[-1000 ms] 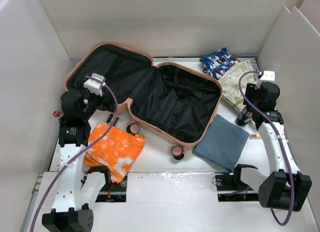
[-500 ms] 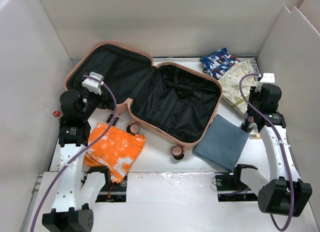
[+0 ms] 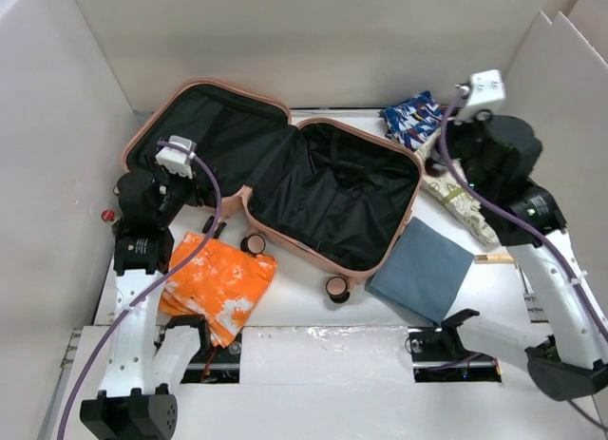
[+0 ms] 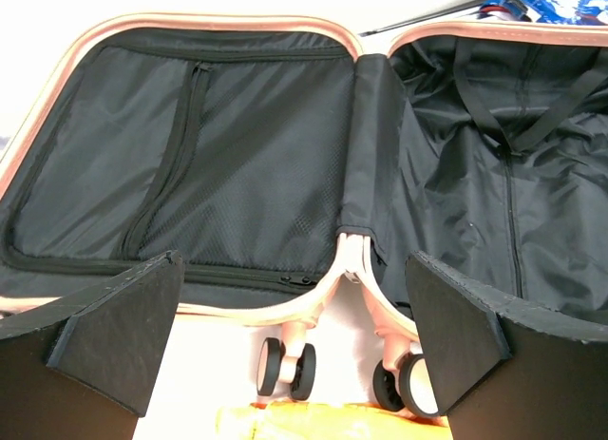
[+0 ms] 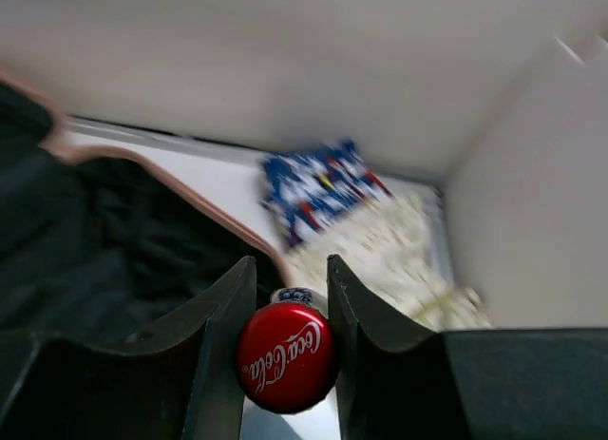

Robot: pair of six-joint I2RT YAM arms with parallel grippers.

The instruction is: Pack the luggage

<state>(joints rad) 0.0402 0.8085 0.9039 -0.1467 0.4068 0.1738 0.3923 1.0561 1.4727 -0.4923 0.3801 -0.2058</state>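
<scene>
The robot's right gripper is holding the bottle by its end with the cap, and the suitcase is empty. The robot should keep carrying the bottle until the bottle's base touches the lining.
The luggage is a salmon-pink suitcase lying open in the middle, with its black lining bare. It also shows in the left wrist view and the right wrist view. My left gripper is open and empty, just in front of the suitcase's hinge and wheels; in the top view it sits by the left half. My right gripper is shut on a bottle with a red Coca-Cola cap. It is held raised by the suitcase's right edge. The bottle is hidden in the top view.
An orange patterned cloth lies front left of the suitcase. A folded grey-blue cloth lies front right. A blue patterned cloth and a cream floral pouch lie at the back right. White walls enclose the table.
My right arm has lifted the bottle off the table at the right and swung up and back toward the suitcase's right edge. The left arm has barely moved.
</scene>
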